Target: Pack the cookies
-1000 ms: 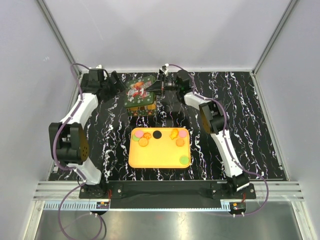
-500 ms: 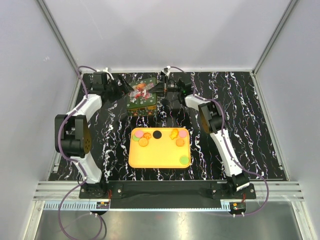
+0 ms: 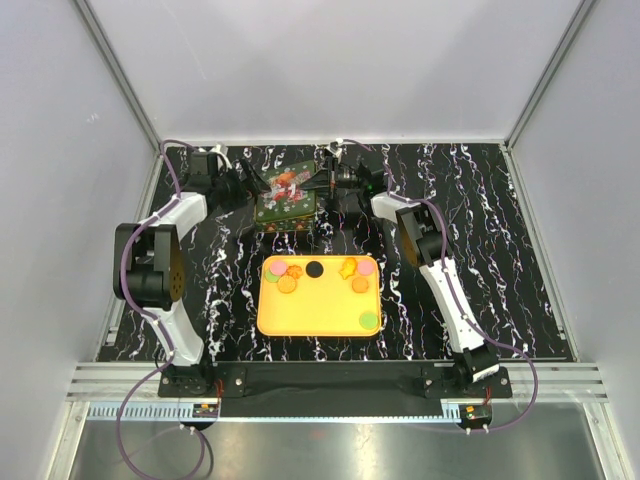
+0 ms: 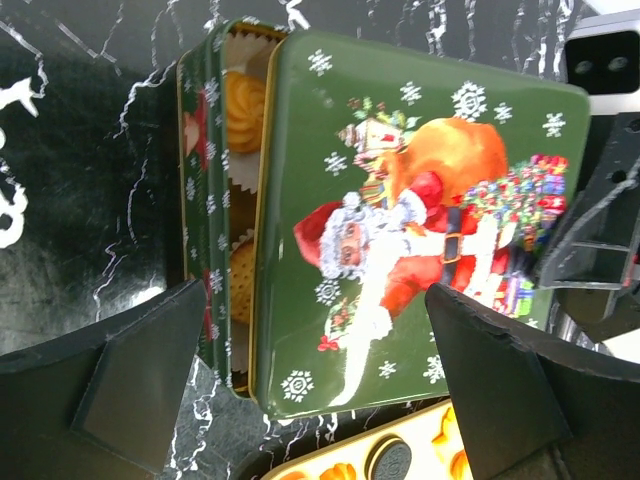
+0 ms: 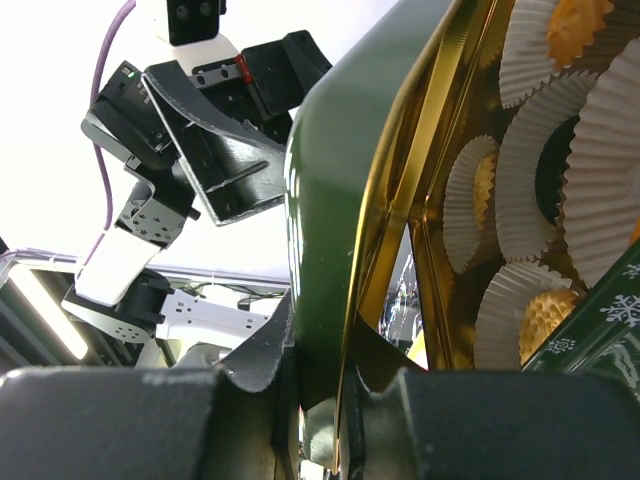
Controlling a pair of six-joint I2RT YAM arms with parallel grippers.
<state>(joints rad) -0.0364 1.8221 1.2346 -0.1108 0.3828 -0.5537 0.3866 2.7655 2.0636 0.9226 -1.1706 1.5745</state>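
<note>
The lid is tilted with its raised rim [image 5: 335,190] above the open tin, so my right gripper should pull the lid toward its side and bring it down over the tin's edge [image 5: 590,308].
A green Christmas tin [image 3: 283,212] stands at the back of the table. Its Santa lid [image 3: 288,186] hangs tilted over it, and my right gripper [image 3: 322,181] is shut on the lid's right edge. In the right wrist view the jaws [image 5: 330,370] pinch the green lid rim [image 5: 320,220], with white paper cups [image 5: 540,180] and biscuits inside the tin behind it. My left gripper [image 3: 246,186] is open at the tin's left side; its fingers [image 4: 140,380] straddle the lid [image 4: 420,220] without touching. Several cookies [image 3: 313,268] lie on the yellow tray [image 3: 315,310].
The yellow tray sits mid-table in front of the tin, and its far edge [image 4: 300,468] shows below the lid in the left wrist view. The tin's open left part [image 4: 235,110] shows paper cups. Grey walls surround the black marbled table [image 3: 500,250].
My left arm has swung in, bringing its open gripper closer to the tin's left side. The right gripper has shifted the lid slightly to the front and right and lowered it over the tin.
</note>
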